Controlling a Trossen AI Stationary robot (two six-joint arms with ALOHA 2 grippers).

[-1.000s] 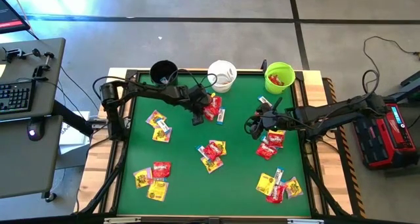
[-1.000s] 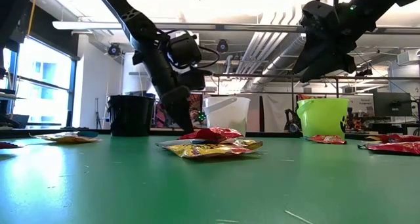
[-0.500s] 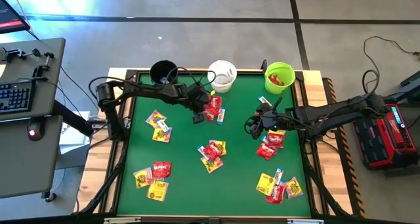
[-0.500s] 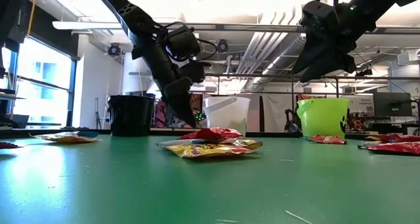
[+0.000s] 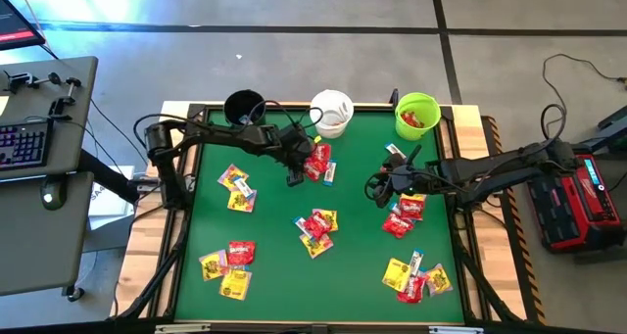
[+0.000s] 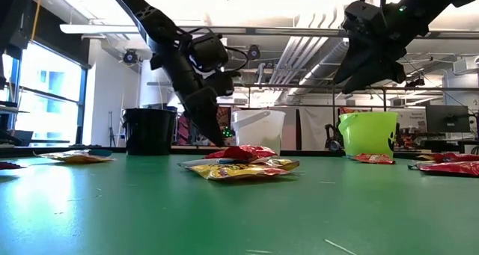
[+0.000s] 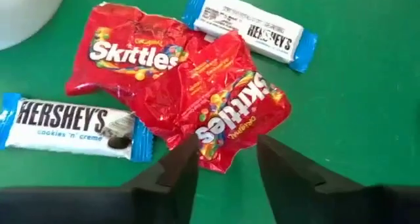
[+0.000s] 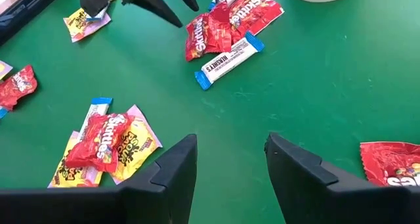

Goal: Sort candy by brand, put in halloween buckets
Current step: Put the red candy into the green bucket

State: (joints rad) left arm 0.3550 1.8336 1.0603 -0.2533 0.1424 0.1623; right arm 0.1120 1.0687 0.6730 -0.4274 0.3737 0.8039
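Note:
Next, my left gripper lifts the nearer red packet (image 7: 226, 106) below it and passes the packet to my right gripper, because the lime green bucket (image 5: 417, 115) is on my right gripper's side.
My left gripper (image 7: 226, 159) is open and low over a small heap near the white bucket (image 5: 331, 112). The heap holds two red Skittles packets (image 7: 239, 115) and two white-and-blue Hershey's bars (image 7: 72, 124), all lying flat on the green table. The fingers stand on either side of the nearer red packet's corner. My right gripper (image 8: 230, 159) is open and hovers high above the table (image 5: 375, 189), right of centre. The black bucket (image 5: 244, 109) and the lime green bucket (image 5: 417, 115), which holds red packets, stand at the far edge. My left gripper comes down slanting from above with its fingers (image 7: 187, 155) on either side of one corner (image 7: 216, 159) of the nearer red packet, which lies flat on the table. Whether a finger touches the wrapper I cannot tell.
More heaps of red, yellow and white-and-blue packets (image 5: 404, 214) lie at mid-table (image 5: 316, 226), on the left (image 5: 237, 189), at the near left (image 5: 227, 265), beside my right gripper and at the near right (image 5: 416, 277). Bare green table (image 5: 353, 197) lies between the heaps.
My left gripper rose a little off the table and tipped, then came back down beside the red packets. The packets have not moved.

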